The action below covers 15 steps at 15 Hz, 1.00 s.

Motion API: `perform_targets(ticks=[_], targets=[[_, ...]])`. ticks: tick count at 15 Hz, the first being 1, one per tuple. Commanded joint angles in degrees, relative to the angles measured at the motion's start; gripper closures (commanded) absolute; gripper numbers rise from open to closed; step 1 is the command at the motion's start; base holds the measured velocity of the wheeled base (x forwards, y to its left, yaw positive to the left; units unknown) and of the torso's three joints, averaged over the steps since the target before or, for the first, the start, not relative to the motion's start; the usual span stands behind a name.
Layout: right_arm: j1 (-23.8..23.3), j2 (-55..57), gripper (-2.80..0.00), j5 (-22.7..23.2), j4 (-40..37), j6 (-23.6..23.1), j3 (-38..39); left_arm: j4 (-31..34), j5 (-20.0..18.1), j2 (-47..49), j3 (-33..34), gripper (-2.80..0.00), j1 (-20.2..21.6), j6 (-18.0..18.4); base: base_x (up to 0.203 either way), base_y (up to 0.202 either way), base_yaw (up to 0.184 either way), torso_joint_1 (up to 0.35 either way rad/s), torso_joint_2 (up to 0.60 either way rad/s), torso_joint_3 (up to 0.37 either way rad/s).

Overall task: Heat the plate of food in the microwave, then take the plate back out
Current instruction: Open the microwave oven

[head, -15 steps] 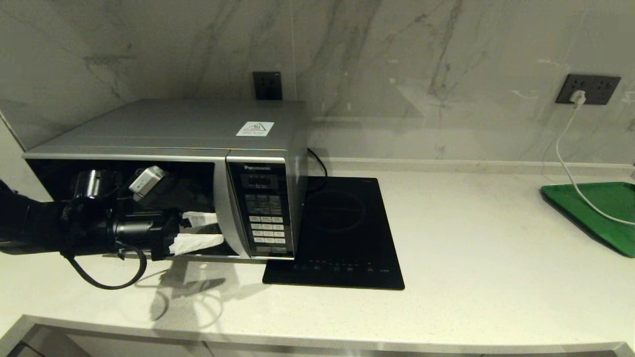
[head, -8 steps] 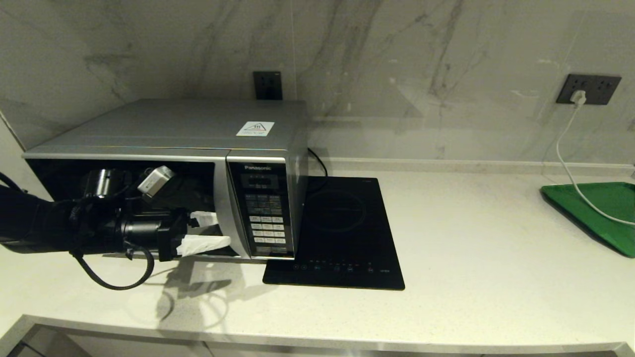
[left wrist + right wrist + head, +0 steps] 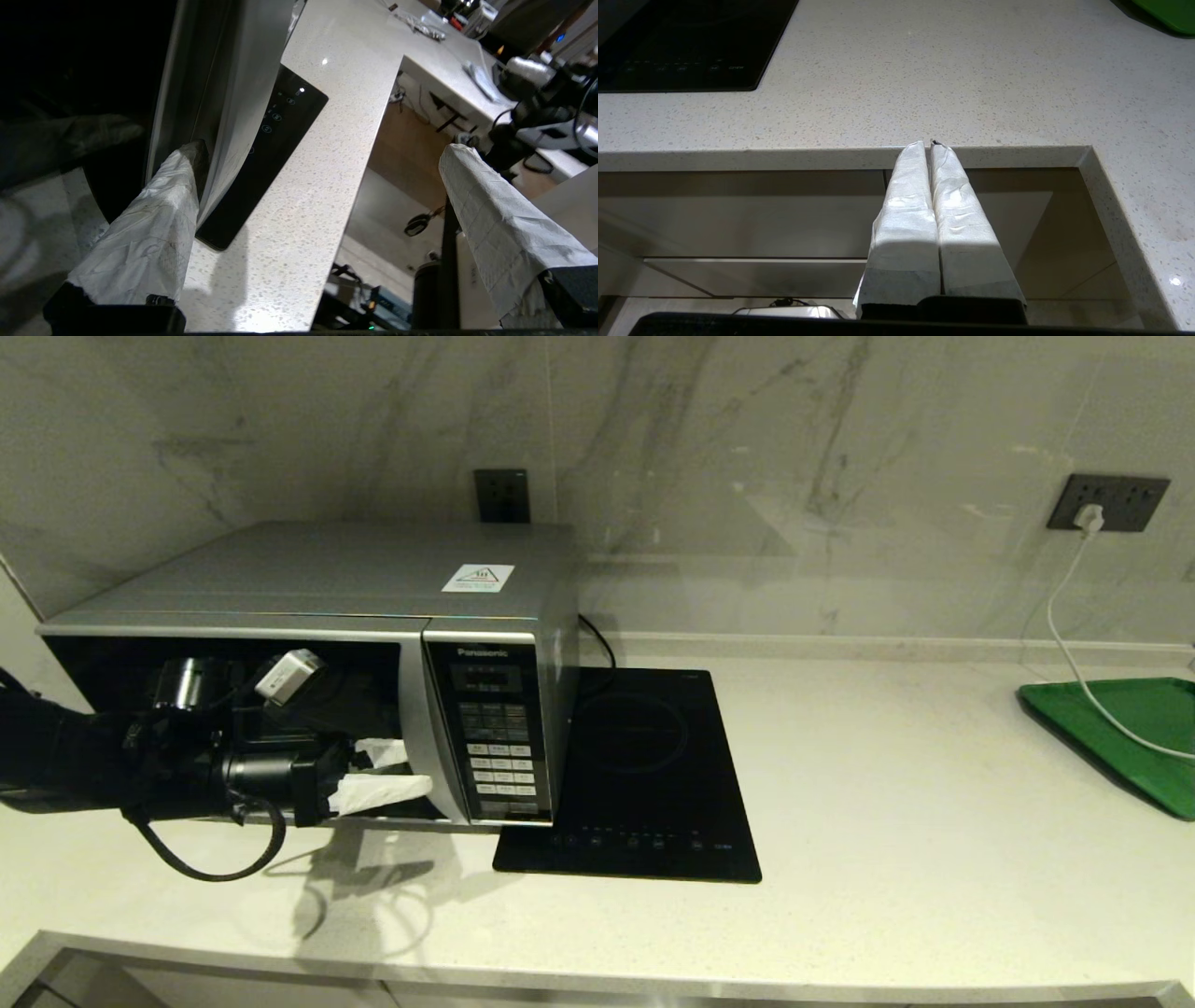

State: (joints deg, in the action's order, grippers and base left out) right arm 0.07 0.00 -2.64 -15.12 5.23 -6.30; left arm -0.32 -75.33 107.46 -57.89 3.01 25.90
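The microwave's dark glass door (image 3: 356,685) is shut and the counter (image 3: 885,806) is clear of plates, so I expect the plate of food to be hidden inside the microwave.
The silver-grey Panasonic microwave (image 3: 373,569) stands at the counter's left, its dark glass door (image 3: 187,658) closed. My left gripper (image 3: 411,770) is open, level with the door's lower right part, beside the button panel (image 3: 495,737). In the left wrist view the gripper (image 3: 322,149) has one paper-wrapped finger (image 3: 177,186) lying against the silver strip at the door's right edge (image 3: 210,102); the other finger (image 3: 486,210) hangs over the counter's front edge. The door handle is between them. The plate of food is out of view. My right gripper (image 3: 930,142) is shut and empty, above the counter's front edge.
A flat black induction hob (image 3: 644,765) lies right next to the microwave. A green tray (image 3: 1130,728) sits at the far right with a white cable (image 3: 1074,644) running over it from a wall socket (image 3: 1106,504). Bare counter (image 3: 887,784) lies between hob and tray.
My left gripper has barely moved at the door's right edge by the button panel, staying open. The right arm has not moved.
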Motion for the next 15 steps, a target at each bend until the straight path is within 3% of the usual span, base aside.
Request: perform_targets(ticks=[1,5,7,10,14,15], targets=[[0.0,0.0,0.00,0.0,-0.1,0.0,0.0,4.9,-0.5,-1.9,0.4,-2.80,1.5,-0.8,0.000,0.000,0.000,0.000,0.00,0.000],[0.0,0.0,0.00,0.0,-0.1,0.0,0.1,8.3,0.0,-3.3,2.7,-2.80,6.1,-0.4,0.000,0.000,0.000,0.000,0.00,0.000],[0.0,0.0,0.00,0.0,-0.1,0.0,0.1,8.3,3.5,-3.0,2.9,-2.80,7.1,-0.4,0.000,0.000,0.000,0.000,0.00,0.000],[0.0,0.0,0.00,0.0,-0.1,0.0,0.0,8.2,4.8,-3.4,3.5,-2.80,10.0,-0.3,0.000,0.000,0.000,0.000,0.00,0.000],[0.0,0.0,0.00,0.0,-0.1,0.0,0.0,8.5,6.2,-7.9,6.3,-2.80,18.3,-0.3,0.000,0.000,0.000,0.000,0.00,0.000],[0.1,0.0,0.00,0.0,-0.1,0.0,0.0,8.5,6.0,-10.3,7.8,-0.84,20.5,-0.3,0.000,0.000,0.000,0.000,0.00,0.000]])
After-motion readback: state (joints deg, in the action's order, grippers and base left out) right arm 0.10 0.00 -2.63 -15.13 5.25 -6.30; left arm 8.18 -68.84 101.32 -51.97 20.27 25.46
